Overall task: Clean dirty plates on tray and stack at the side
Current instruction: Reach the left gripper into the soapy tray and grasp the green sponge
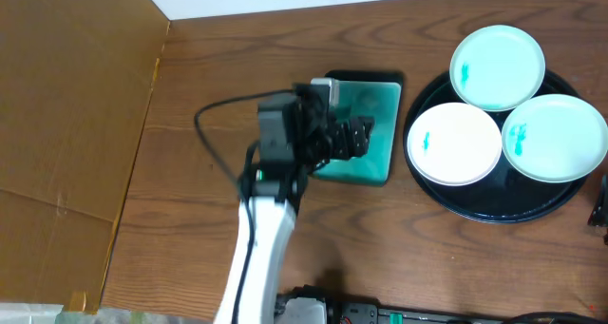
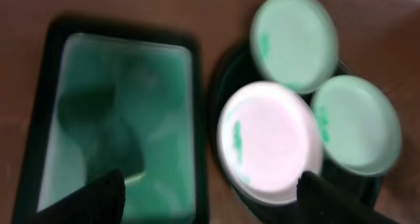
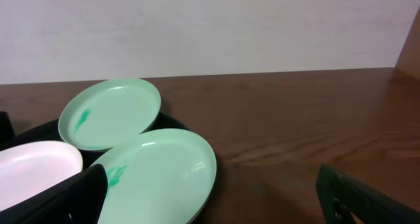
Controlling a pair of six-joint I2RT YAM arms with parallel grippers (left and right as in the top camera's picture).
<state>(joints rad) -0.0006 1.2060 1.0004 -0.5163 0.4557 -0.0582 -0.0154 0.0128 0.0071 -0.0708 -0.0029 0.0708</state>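
Note:
The dark green sponge (image 2: 98, 122) lies clear of the teal dish's rim, so my open left gripper should keep going down toward the sponge (image 2: 110, 148) and close across it.
The black tray (image 1: 494, 210) sits at the right with three plates on it. One mint plate (image 1: 497, 67) lies at the back, a white plate (image 1: 454, 143) at front left and a second mint plate (image 1: 555, 139) at front right, each with a teal smear. My left gripper (image 1: 356, 139) hovers open and empty over the teal dish (image 1: 380, 96). In the left wrist view (image 2: 210, 204) the white plate (image 2: 269, 142) lies ahead on the right. My right gripper (image 3: 210, 201) is open and empty beside the near mint plate (image 3: 157, 178). It only shows at the overhead edge (image 1: 598, 205).
The rectangular teal dish (image 2: 170, 119) lies just left of the tray (image 2: 226, 73). A brown cardboard panel (image 1: 66, 124) stands along the left side. A white wall (image 3: 210, 27) runs behind the table. Bare wood (image 3: 315, 119) lies right of the tray (image 3: 169, 122).

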